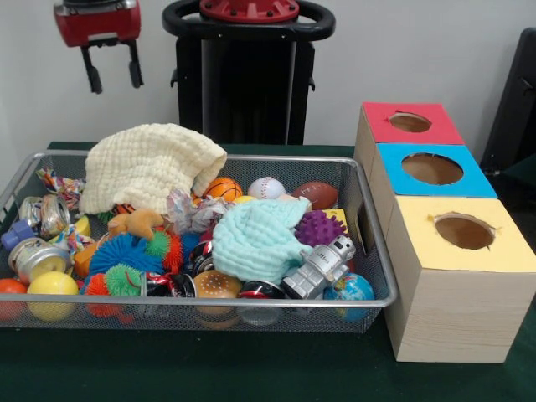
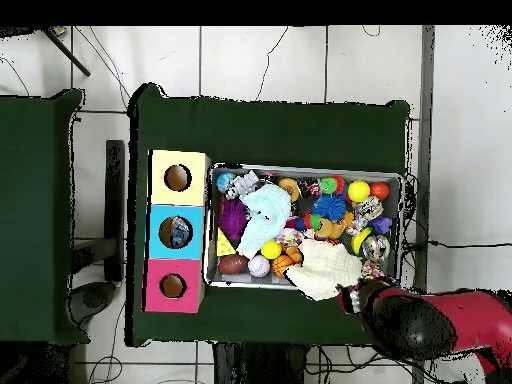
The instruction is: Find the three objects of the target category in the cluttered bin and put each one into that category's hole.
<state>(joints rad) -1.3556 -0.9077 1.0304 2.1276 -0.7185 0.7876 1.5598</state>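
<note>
The mint cloth (image 1: 261, 249) bulges up in a rounded hump (image 1: 258, 221) over the pile. I should expect more toys hidden under the cloth when I pick it up.
My gripper (image 1: 111, 79) hangs open and empty high above the far left corner of the wire bin (image 1: 209, 303). In the overhead view the gripper (image 2: 352, 297) sits just outside the bin's rim (image 2: 305, 168), beside a cream cloth (image 2: 322, 268). The bin is heaped with toys. A basketball (image 1: 223, 188), a baseball (image 1: 266, 187) and a football (image 1: 316, 194) lie along its far side. Beside the bin stand three boxes, each with a round hole in its top: red (image 1: 410, 122), blue (image 1: 432, 169) and yellow (image 1: 463, 232).
The cream cloth (image 1: 151, 163) and a mint cloth (image 1: 255, 239) cover part of the pile. Also in the bin are a purple spiky ball (image 1: 319, 226), a silver robot toy (image 1: 320, 266), a globe ball (image 1: 352, 289), a yellow ball (image 1: 52, 285) and crushed cans (image 1: 38, 255).
</note>
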